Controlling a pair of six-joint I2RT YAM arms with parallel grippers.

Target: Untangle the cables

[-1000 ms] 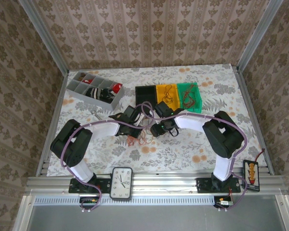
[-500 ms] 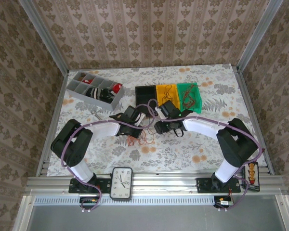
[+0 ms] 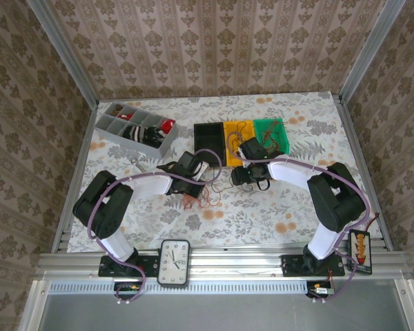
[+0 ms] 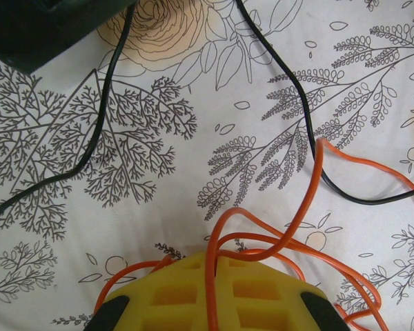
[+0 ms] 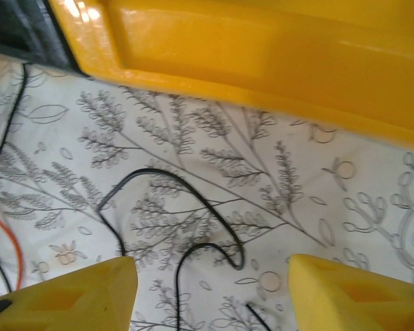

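Note:
I can see the black cable's curl (image 5: 150, 171) lying clear of the orange cable, so I keep moving my open right gripper toward the curl's long side (image 5: 212, 212) and close it there.
My left gripper (image 4: 217, 261) is shut on an orange cable (image 4: 310, 207), which runs up between its yellow jaws and loops out over the floral cloth. In the top view this gripper (image 3: 197, 181) sits just above the orange and red cable tangle (image 3: 201, 201). A thin black cable (image 4: 305, 117) crosses the cloth beyond it. My right gripper (image 5: 210, 276) is open, hovering over a curled black cable (image 5: 193, 193) that lies on the cloth between its fingers without being held. In the top view it (image 3: 240, 177) hangs just in front of the yellow bin (image 3: 237, 140).
A black bin (image 3: 208, 134), the yellow bin (image 5: 262, 48) and a green bin (image 3: 272, 136) stand in a row at the back; the yellow and green ones hold cable loops. A grey divided organiser (image 3: 134, 126) sits at the back left. A clock (image 3: 174, 262) lies at the near edge.
My right arm has swung right and back toward the yellow bin, and its jaws have opened wider. The left arm has stayed in place, still gripping the orange cable.

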